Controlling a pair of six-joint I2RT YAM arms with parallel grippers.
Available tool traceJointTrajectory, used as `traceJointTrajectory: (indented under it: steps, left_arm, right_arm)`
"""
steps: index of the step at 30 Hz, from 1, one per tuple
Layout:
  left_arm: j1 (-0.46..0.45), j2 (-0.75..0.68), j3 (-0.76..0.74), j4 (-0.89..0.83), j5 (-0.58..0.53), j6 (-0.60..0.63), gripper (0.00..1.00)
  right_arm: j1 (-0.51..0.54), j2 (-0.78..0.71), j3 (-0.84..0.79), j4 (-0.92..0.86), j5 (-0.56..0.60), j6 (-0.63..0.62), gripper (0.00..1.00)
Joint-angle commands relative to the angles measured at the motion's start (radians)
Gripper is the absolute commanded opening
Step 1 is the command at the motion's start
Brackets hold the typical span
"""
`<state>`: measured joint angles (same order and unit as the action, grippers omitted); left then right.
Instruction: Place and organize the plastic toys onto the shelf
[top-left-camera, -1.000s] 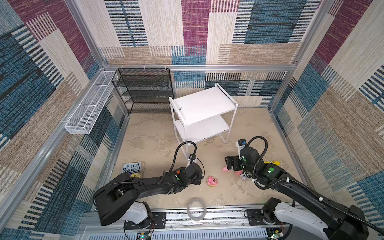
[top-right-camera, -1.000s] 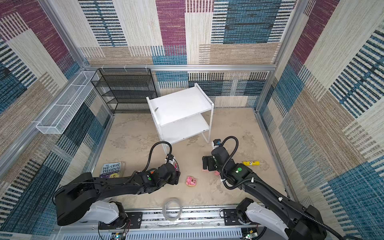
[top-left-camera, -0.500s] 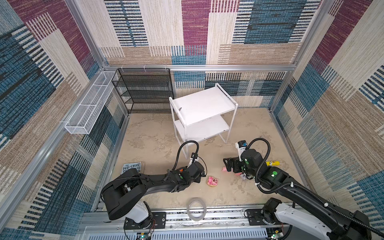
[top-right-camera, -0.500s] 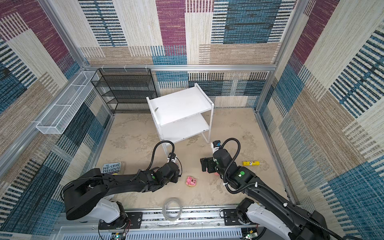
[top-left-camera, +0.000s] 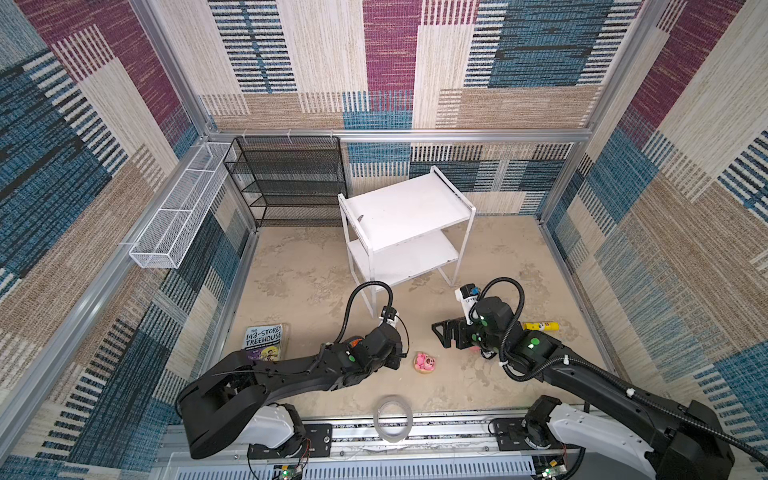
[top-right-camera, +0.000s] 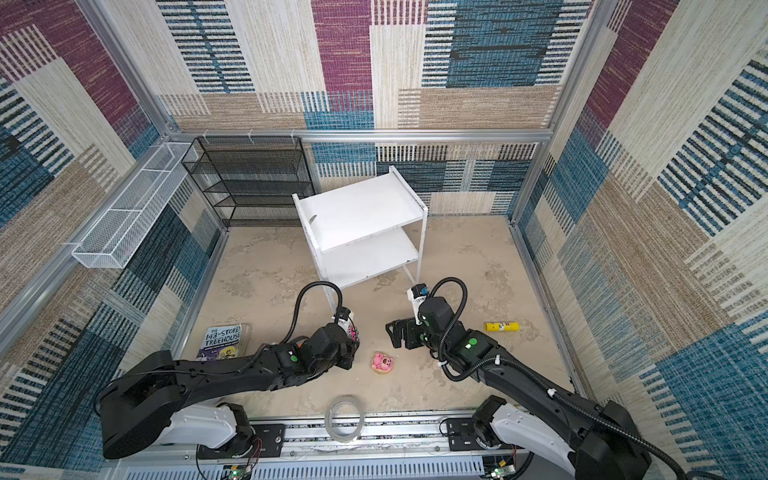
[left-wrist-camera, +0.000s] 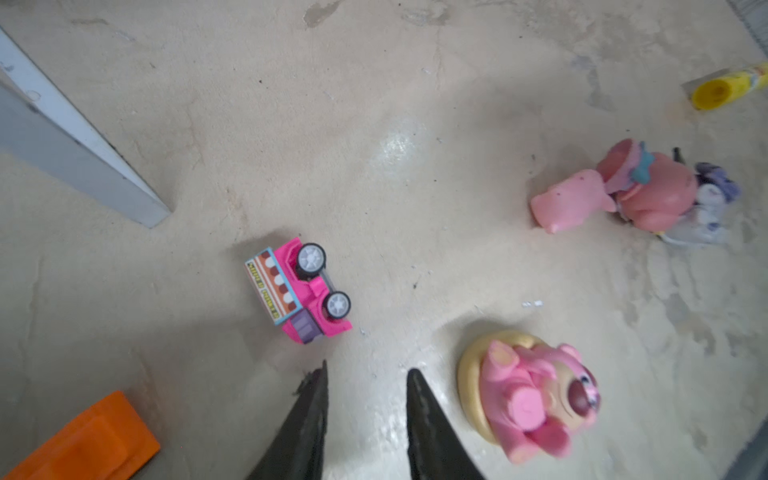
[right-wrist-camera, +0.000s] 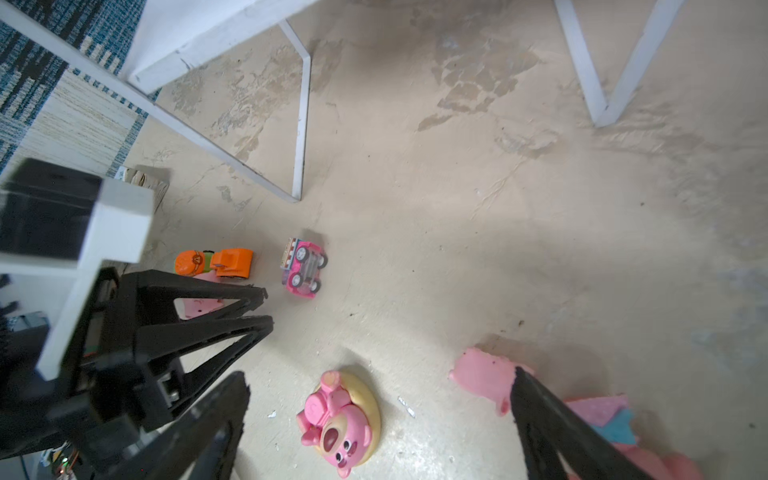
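Observation:
The pink multicolour car (right-wrist-camera: 304, 267) is on its side closer to my left gripper. Next, my left gripper sets it upright and passes it to my right gripper (top-left-camera: 441, 333).
A pink bear (right-wrist-camera: 338, 424) on a tan ring lies on the floor under my right gripper (right-wrist-camera: 379, 378), which is open wide and holds nothing. It shows in both top views (top-left-camera: 426, 362) (top-right-camera: 382, 362). My left gripper (left-wrist-camera: 368, 370) hangs low beside the bear (left-wrist-camera: 528, 399); its jaws stand a narrow gap apart with nothing between them. A pink multicolour car (left-wrist-camera: 299, 286) lies on its side just ahead of it, and an orange car (right-wrist-camera: 216, 264) stands to the left of the gripper. A pink pig (left-wrist-camera: 569, 201) and other pink figures (left-wrist-camera: 652, 195) lie in a heap. Both boards of the white shelf (top-left-camera: 399, 208) are bare.
A book (top-left-camera: 264, 343) titled "The 143-Storey Treehouse" lies at the left, a yellow tube (top-left-camera: 540, 326) at the right, a tape ring (top-left-camera: 392, 417) by the front rail. The black mesh rack (top-left-camera: 291, 183) and white wire basket (top-left-camera: 178, 216) stand at the back left. A shelf leg (left-wrist-camera: 75, 145) is close to my left gripper.
My left gripper's jaws have narrowed from wide to a small gap, empty. My right gripper has moved left toward the bear and stayed open.

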<state>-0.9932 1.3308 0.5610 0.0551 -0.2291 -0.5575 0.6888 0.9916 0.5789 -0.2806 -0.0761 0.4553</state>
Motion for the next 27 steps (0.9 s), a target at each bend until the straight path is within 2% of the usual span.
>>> traceJointTrajectory:
  steps: [1, 5, 8, 15, 20, 27]
  left_arm:
    - [-0.001, -0.038, -0.025, -0.053, -0.007, 0.052, 0.36]
    - [-0.001, 0.011, 0.003, -0.058, -0.060, 0.037, 0.61]
    - [-0.002, 0.097, 0.054, -0.060, -0.075, 0.005, 0.66]
    - [-0.002, 0.247, 0.153, -0.067, -0.121, -0.024, 0.65]
    - [0.000, 0.313, 0.230, -0.161, -0.149, -0.047, 0.48]
    - [0.001, 0.309, 0.226, -0.161, -0.156, -0.057, 0.39]
  right_arm:
    - [0.002, 0.025, -0.010, 0.120, -0.078, 0.055, 0.99]
    - [0.001, 0.040, 0.007, 0.118, -0.060, 0.047, 0.99]
    - [0.002, 0.026, 0.016, 0.096, -0.041, 0.037, 0.99]
    - [0.003, -0.043, 0.003, 0.033, -0.005, 0.037, 0.99]
    - [0.002, -0.067, -0.007, 0.021, 0.001, 0.038, 0.99]
    - [0.002, -0.047, -0.022, 0.059, -0.022, 0.045, 0.99]
